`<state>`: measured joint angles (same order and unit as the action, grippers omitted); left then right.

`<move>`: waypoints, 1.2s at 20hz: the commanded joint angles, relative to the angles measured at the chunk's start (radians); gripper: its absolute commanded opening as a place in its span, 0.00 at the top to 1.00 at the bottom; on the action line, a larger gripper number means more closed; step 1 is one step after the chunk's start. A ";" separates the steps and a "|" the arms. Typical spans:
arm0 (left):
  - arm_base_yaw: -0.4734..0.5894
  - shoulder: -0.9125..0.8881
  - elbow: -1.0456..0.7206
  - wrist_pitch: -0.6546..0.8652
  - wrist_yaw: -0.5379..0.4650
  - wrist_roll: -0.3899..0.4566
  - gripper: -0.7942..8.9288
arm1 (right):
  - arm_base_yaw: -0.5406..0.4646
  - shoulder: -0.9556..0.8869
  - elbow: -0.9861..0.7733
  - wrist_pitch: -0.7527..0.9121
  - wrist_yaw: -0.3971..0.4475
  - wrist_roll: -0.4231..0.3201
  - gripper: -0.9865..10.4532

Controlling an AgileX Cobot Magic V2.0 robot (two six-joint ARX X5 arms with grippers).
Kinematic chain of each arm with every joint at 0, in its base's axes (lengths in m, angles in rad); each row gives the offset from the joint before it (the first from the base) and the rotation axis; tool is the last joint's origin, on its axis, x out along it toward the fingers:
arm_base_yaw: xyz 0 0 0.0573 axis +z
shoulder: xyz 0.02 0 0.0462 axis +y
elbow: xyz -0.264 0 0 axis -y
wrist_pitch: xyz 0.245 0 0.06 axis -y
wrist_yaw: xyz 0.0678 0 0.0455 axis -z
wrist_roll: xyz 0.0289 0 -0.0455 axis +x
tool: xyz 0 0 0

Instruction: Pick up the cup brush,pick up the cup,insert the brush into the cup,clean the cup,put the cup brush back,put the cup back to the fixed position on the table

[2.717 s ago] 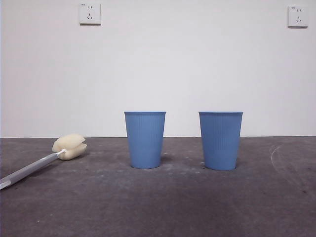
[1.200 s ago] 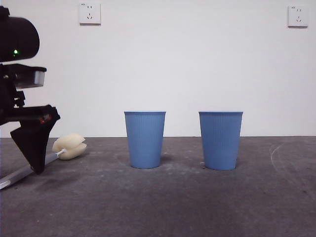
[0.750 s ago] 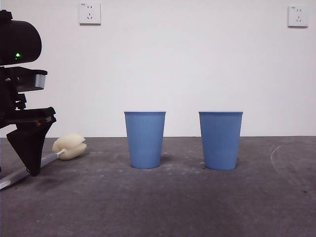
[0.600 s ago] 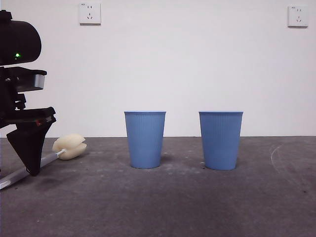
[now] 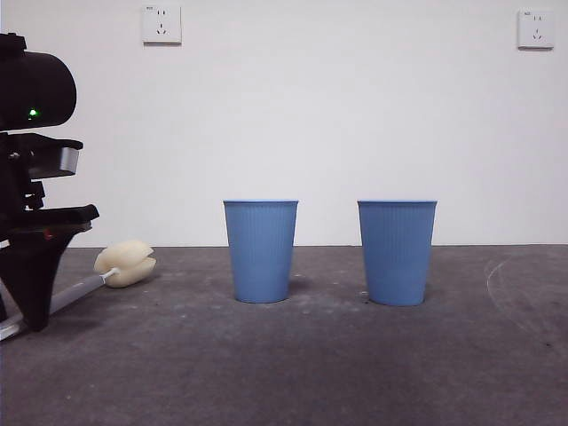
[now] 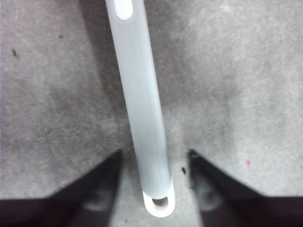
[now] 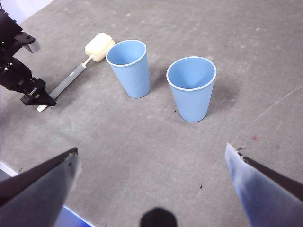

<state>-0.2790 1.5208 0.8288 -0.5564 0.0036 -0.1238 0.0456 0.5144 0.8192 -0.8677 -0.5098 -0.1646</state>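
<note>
The cream sponge head (image 5: 126, 262) will keep in line as I lift the cup brush, because a short neck (image 5: 110, 273) comes straight out of the grey handle.
The cup brush (image 5: 124, 264) lies on the table (image 5: 293, 373) at the far left, its cream sponge head towards the wall and its grey handle (image 6: 141, 104) running forward. My left gripper (image 6: 155, 152) is low over the handle's whitish end, open, with one jaw on each side and not touching it. In the front view the left gripper (image 5: 34, 319) reaches down to the table. Two alike blue cups stand upright: the left cup (image 5: 260, 251) and the right cup (image 5: 397, 253). My right gripper (image 7: 151, 149) hangs high and open, empty, above the near table.
Both cups (image 7: 130, 68) (image 7: 191, 87) are empty inside. Two wall sockets (image 5: 161, 24) sit high on the white wall behind. A pale curved scuff (image 5: 497, 275) marks the table at the right.
The left arm came in from the left, then sank lower and slid left along the brush handle towards its end. Cups and brush have not moved.
</note>
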 commanded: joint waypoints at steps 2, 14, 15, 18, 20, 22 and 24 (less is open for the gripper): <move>-0.004 0.005 -0.001 -0.006 0.003 -0.007 0.87 | 0.000 0.000 0.003 0.003 -0.003 0.008 0.39; 0.043 -0.101 0.000 -0.005 -0.004 0.045 0.93 | 0.001 0.002 0.003 0.011 -0.003 0.008 0.39; 0.056 -0.139 -0.001 -0.016 -0.004 0.063 0.93 | 0.001 0.008 0.003 0.024 -0.003 0.008 0.39; 0.095 -0.303 -0.001 -0.090 -0.004 0.133 0.93 | 0.001 0.044 0.002 0.077 -0.004 0.008 0.39; 0.108 -0.402 0.000 -0.139 0.000 0.153 0.93 | 0.001 0.081 0.002 0.110 -0.003 0.007 0.39; 0.109 -0.505 0.000 -0.185 0.014 0.155 0.93 | 0.001 0.133 0.000 0.143 -0.011 0.007 0.39; 0.109 -0.601 0.000 -0.207 0.061 0.153 0.93 | 0.005 0.195 -0.018 0.197 -0.052 0.004 0.39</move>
<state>-0.1722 0.9287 0.8288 -0.7662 0.0574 0.0162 0.0479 0.7025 0.8158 -0.6777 -0.5529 -0.1646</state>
